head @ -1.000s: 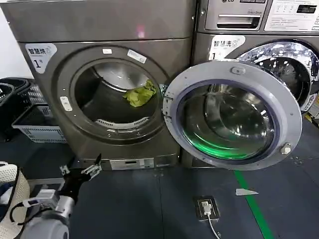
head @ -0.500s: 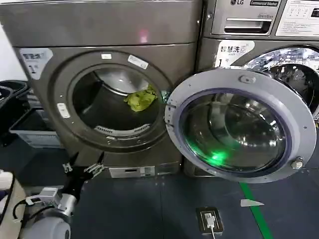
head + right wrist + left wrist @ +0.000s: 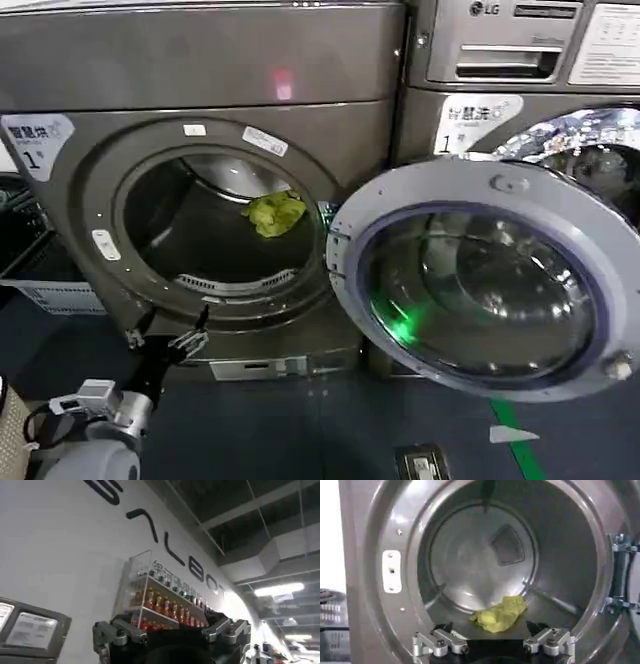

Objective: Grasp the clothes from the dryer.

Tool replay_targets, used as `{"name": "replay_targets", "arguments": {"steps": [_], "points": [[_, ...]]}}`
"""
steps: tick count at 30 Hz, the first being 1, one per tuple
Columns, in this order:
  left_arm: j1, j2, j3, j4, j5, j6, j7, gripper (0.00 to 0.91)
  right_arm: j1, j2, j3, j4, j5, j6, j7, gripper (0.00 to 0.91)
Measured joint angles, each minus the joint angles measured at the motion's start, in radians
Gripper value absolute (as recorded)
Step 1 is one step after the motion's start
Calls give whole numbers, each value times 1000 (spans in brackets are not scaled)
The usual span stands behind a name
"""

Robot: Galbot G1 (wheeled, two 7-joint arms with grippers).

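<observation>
I expect the clothes [image 3: 275, 214] to come free together and hang down below my left gripper when I lift, because the soft, crumpled folds [image 3: 266, 211] are lying in one loose heap.
The dryer [image 3: 200, 60] is the dark bronze-grey machine in front of me, and its round drum opening stands uncovered. The clothes [image 3: 275, 213], a small yellow-green wad, lie inside the drum towards its right side. My left gripper [image 3: 168, 330] is open, low in front of the porthole's lower rim and outside the drum. In the left wrist view the clothes [image 3: 499, 615] rest on the drum floor just beyond the left gripper [image 3: 490, 628], with nothing between its fingers. My right gripper [image 3: 170, 624] is open and empty, pointing at a white wall.
The dryer's round door [image 3: 480, 280] hangs open to the right, in front of the LG machine [image 3: 520, 50]. Plastic baskets [image 3: 35, 290] stand on the floor at the left. A green floor stripe [image 3: 515, 445] and a small floor box [image 3: 425, 463] lie below the door.
The dryer looms larger and has shifted left in the head view. My left gripper has stayed at about the same height, still open. The clothes have not moved.
</observation>
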Motion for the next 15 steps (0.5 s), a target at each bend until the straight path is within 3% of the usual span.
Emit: {"name": "replay_targets", "arguments": {"steps": [15], "points": [[-3, -3, 1, 5, -14, 4, 0, 907, 7, 0, -10, -6, -7, 0, -3, 907]]}}
